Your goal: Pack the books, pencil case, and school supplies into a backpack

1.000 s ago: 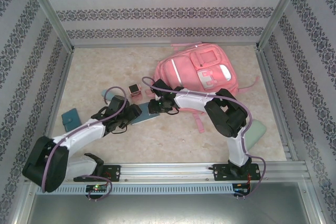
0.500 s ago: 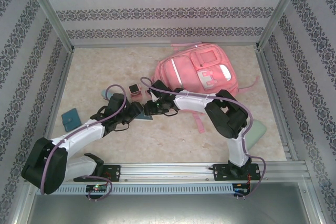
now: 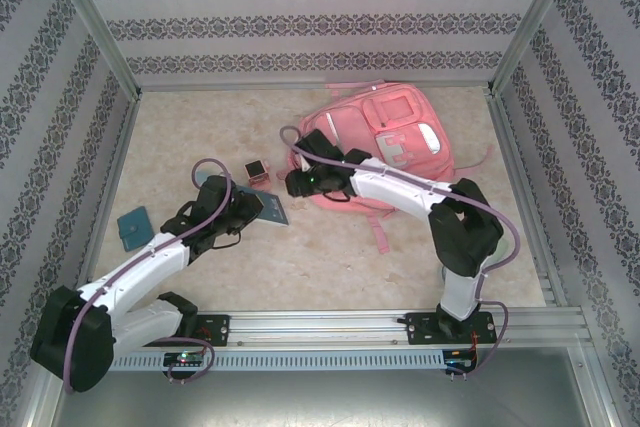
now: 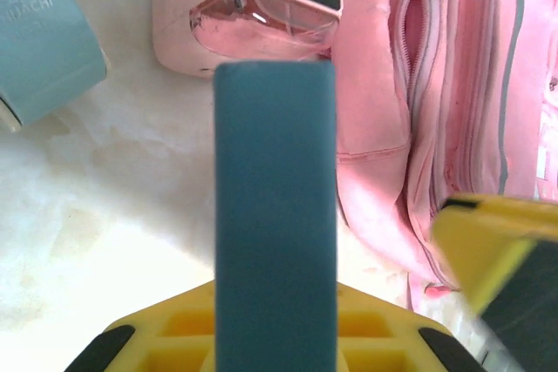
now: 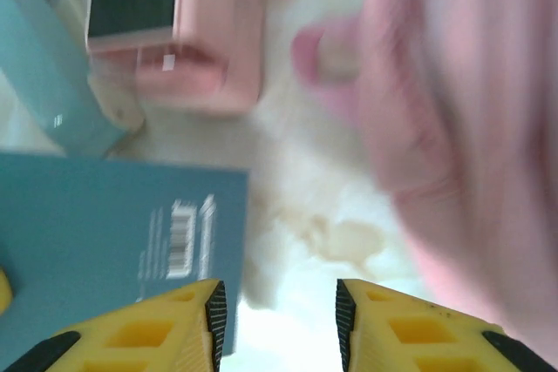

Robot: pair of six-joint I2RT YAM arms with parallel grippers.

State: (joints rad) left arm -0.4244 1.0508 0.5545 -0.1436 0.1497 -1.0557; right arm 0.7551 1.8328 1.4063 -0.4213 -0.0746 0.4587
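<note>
The grey-teal book's narrow edge [image 4: 275, 145] is in line with the backpack's open zipper [image 4: 416, 32], so I should keep carrying the book over with my left gripper until it sits inside.
A grey-teal book [image 3: 275, 210] sits between the jaws of my left gripper [image 3: 255, 209], which is shut on it left of the table's middle. In the left wrist view the book [image 4: 275, 215] stands edge-on straight out of the jaws. My right gripper [image 3: 293, 184] hovers open by the left edge of the pink backpack [image 3: 390, 147], with nothing between its fingers [image 5: 196, 320]. Its camera looks down on the book's barcode side [image 5: 113, 241] and the backpack [image 5: 471, 128]. A shiny pink cube-like box [image 3: 256, 171] stands just beyond both grippers.
A light-blue box [image 4: 44, 32] lies left of the pink box [image 4: 253, 15]. A teal wallet-like item [image 3: 133, 226] rests near the left wall. A pink strap [image 3: 380, 237] trails from the backpack toward the front. Metal frame rails border the table.
My left gripper has closed on the book and risen with it. The right gripper has moved off the book, up toward the backpack's left edge.
</note>
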